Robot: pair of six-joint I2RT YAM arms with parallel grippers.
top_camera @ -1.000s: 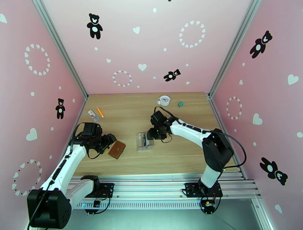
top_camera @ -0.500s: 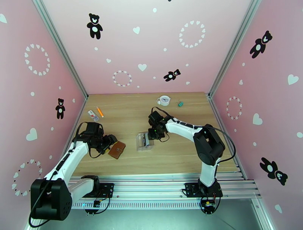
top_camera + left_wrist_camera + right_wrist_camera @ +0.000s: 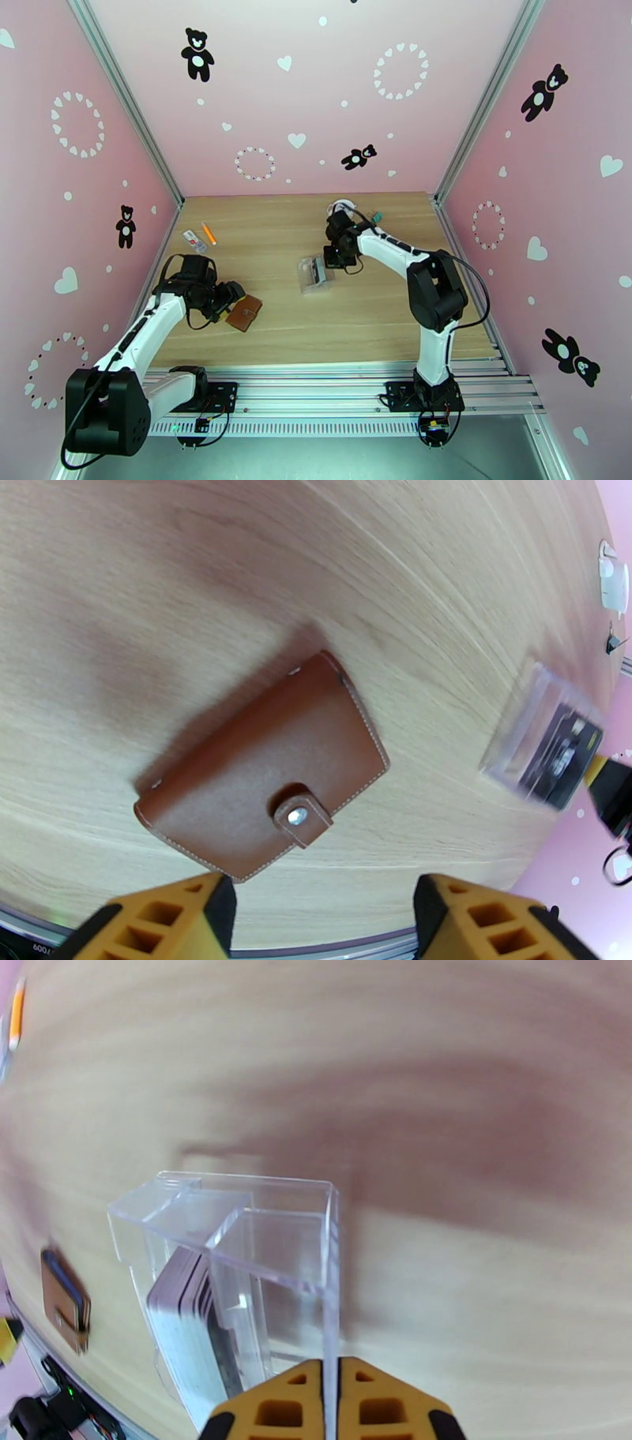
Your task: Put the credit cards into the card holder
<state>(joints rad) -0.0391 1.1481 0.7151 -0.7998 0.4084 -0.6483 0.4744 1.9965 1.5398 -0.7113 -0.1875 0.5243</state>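
Note:
My right gripper is moving the box outward with the tabletop behind the clear box open, and it should keep on until the box sits flat, then let go of the box's side.
The card holder, a brown leather wallet, lies closed on the table with its snap strap fastened. My left gripper hovers just left of it, open, its orange fingers apart and holding nothing. The credit cards, dark and pale grey-blue, stand on edge inside a clear plastic box. My right gripper is shut on one wall of that box, fingertips pressed together on it. The wallet appears small at the left of the right wrist view.
An orange pen and a small white item lie at the far left. A white round object and a green clip sit near the back wall behind the right arm. Pink walls enclose three sides.
My right gripper has carried the clear box with the cards away from the wallet, toward the back right. The left gripper has hardly moved.

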